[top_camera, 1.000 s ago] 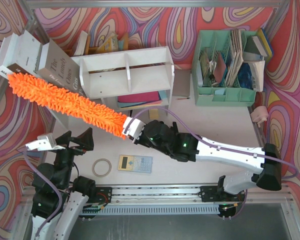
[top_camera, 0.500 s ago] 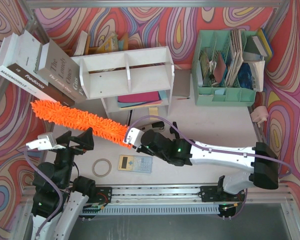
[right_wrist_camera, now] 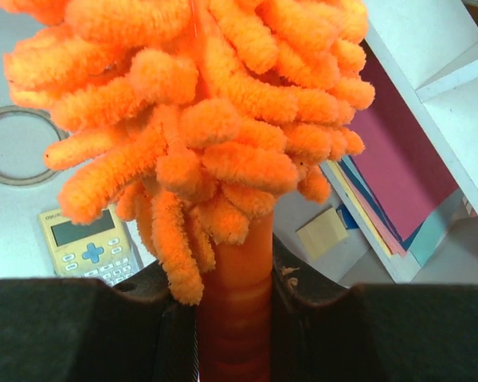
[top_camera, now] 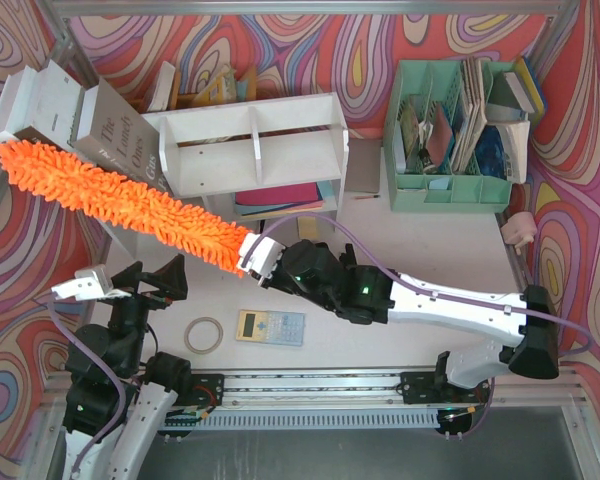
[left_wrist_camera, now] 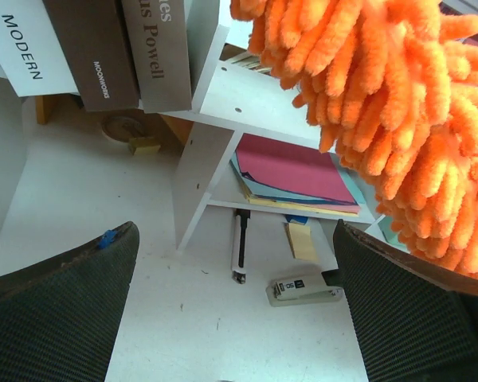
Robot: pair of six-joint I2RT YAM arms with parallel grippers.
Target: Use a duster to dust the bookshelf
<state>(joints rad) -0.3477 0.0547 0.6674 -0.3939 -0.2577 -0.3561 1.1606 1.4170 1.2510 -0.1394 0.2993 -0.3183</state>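
Next, I pull the duster back toward the white bookshelf with my right gripper, because the duster's tip is already at the outer end of the leaning books.
The duster has a fluffy orange head that runs from my right gripper up and left, past the left end of the white bookshelf, with its tip over the leaning books. In the right wrist view the orange handle is clamped between my right gripper's jaws, with the bookshelf at the upper right. My left gripper stands open near the table's front left, below the duster. Nothing is between its fingers, and the duster hangs above the bookshelf ahead of it.
Large books lean left of the shelf. A mint-green organiser stands at the back right. A calculator and a tape ring lie near the front. A pen and a stapler lie before the shelf.
The duster head swung down toward the near side half a second ago, then back up and left; its tip now lies further left. The left arm has not moved.
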